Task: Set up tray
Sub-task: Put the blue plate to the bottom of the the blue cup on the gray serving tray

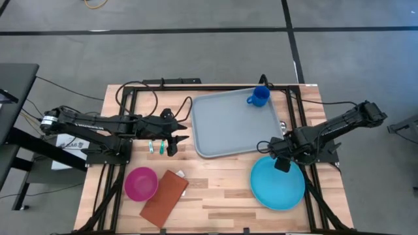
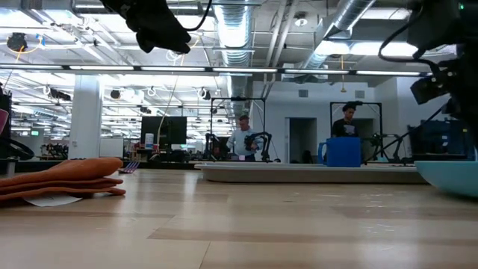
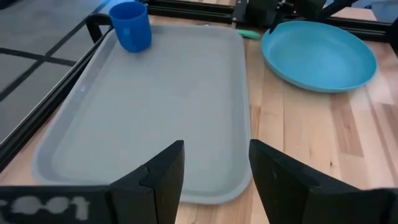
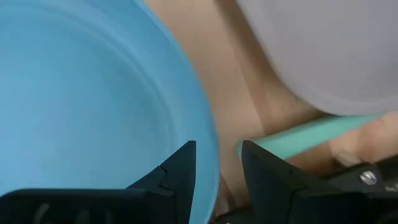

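Observation:
The bright-blue plate's rim point(image 4: 210, 143) on the side next to the gray tray has my right gripper's open fingers on both sides of it. I keep going down until the plate's rim point(image 4: 213, 160) is between the ends of the fingers, then close them.
The pale grey-blue tray point(image 1: 228, 127) lies flat on the wooden table, with a blue cup point(image 1: 258, 96) standing in its far right corner. My left gripper point(image 1: 177, 140) hangs open above the table just off the tray's left edge point(image 3: 149, 186), pointing across it. A round bright-blue plate point(image 1: 277, 184) rests on the table near the tray's near right corner. My right gripper point(image 4: 217, 177) points down over the plate's far rim point(image 4: 208, 149), open. One finger stands over the plate's inside and one outside, and both are clear of it.
A pink bowl point(image 1: 140, 183) and an orange-brown napkin point(image 1: 164, 196) lie at the near left. Small teal pieces point(image 1: 157, 147) lie below my left gripper. A teal utensil point(image 4: 311, 137) lies between plate and tray. A black frame point(image 1: 297, 111) borders the table.

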